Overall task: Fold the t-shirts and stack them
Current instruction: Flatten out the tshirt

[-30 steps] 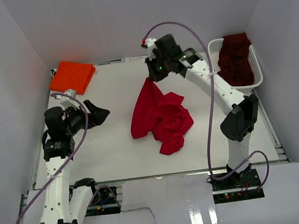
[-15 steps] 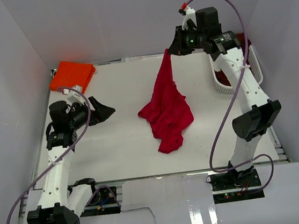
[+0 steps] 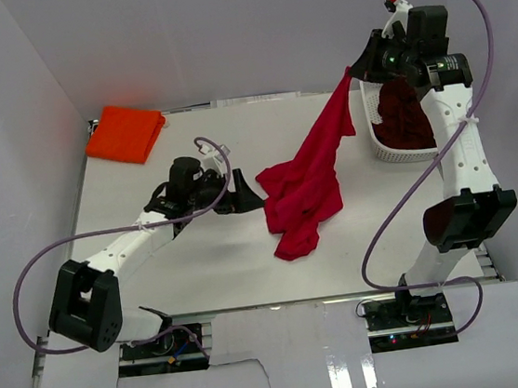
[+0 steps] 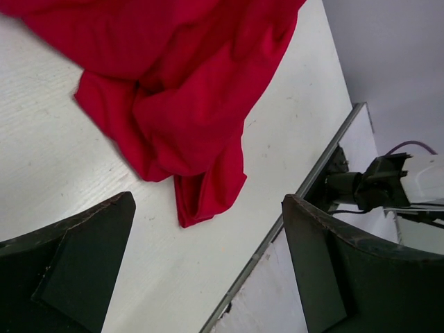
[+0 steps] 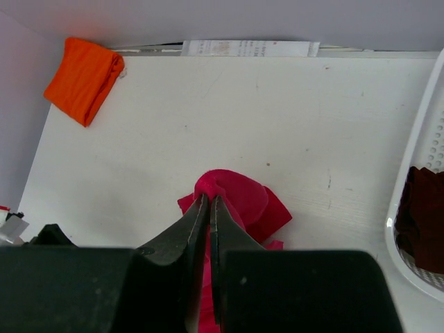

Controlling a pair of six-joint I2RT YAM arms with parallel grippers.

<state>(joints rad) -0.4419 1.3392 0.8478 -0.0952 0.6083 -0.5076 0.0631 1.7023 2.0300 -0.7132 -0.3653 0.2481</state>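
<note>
The bright red t-shirt's lower part (image 3: 300, 205) is crumpled and my right gripper holds only a corner, so next my left gripper reaches across the heap and pinches its basket-side fold (image 3: 329, 184).
My right gripper (image 3: 353, 69) is shut on a corner of the bright red t-shirt (image 3: 307, 184), high above the table's back right. The cloth hangs down in a long strip, and its crumpled lower part rests mid-table. The right wrist view looks down past the pinched red hem (image 5: 220, 186) between the shut fingers of that gripper (image 5: 209, 198). My left gripper (image 3: 248, 198) is open, low over the table just left of the red heap; it (image 4: 208, 229) frames the red shirt's hanging edge (image 4: 182, 111). An orange t-shirt (image 3: 125, 132) lies folded at the back left. A dark maroon t-shirt (image 3: 403, 110) fills the basket.
The white lattice basket (image 3: 377, 143) stands at the back right, close under the right arm; its rim (image 5: 408, 208) shows in the right wrist view. White walls enclose the table on three sides. A cable runs beside the left gripper.
My right gripper rose and swung right toward the basket, pulling the red t-shirt up into a strip. My left arm reached right across the table to the red heap, still open.
</note>
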